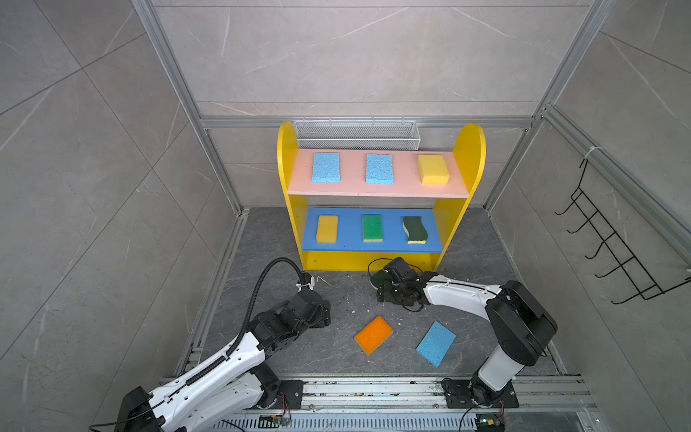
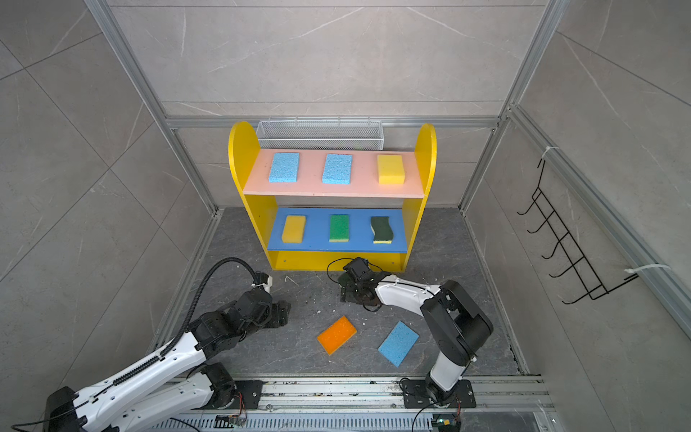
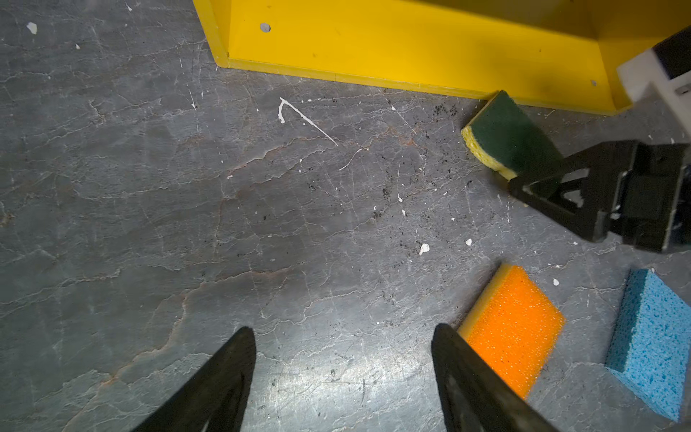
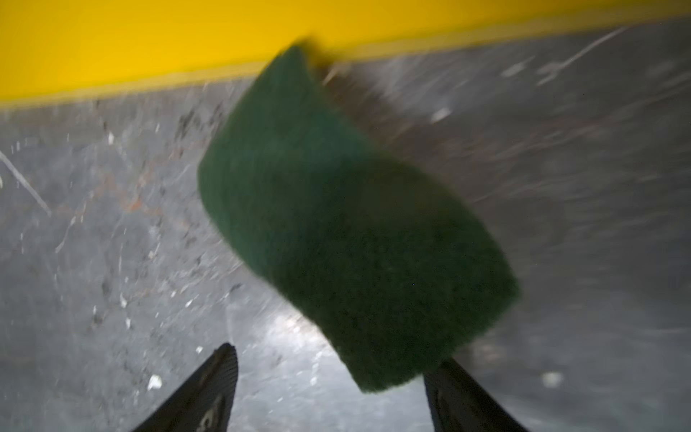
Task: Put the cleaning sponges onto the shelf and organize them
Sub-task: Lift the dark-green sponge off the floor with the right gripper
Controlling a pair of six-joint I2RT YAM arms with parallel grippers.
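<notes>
My right gripper needs to lift and turn in line with the dark-green sponge [image 4: 341, 216] by the shelf base, then grip its near end [image 4: 428, 316]. The sponge lies at a slant across one of the gripper's fingers.
The shelf [image 1: 291, 209] holds two light blue sponges [image 1: 326, 167] [image 1: 379, 169] and a yellow one [image 1: 433, 169] on its pink board. Its blue board carries a yellow [image 1: 326, 229], a green [image 1: 372, 227] and a dark-green wavy sponge [image 1: 415, 229]. Another dark-green sponge [image 4: 336, 224] lies on the floor against the shelf base. My right gripper [image 4: 334, 355] is open, and the sponge's near end reaches in between its fingers. An orange sponge [image 1: 373, 334] and a light blue sponge [image 1: 435, 343] lie flat on the floor. My left gripper [image 3: 343, 329] is open over bare floor, beside the orange sponge [image 3: 512, 329].
A white mesh basket [image 1: 357, 134] hangs behind the shelf top. A black wire hook rack [image 1: 613, 239] is on the right wall. Metal frame rails [image 1: 374, 389] edge the grey floor. White and dark specks litter the floor [image 3: 261, 205].
</notes>
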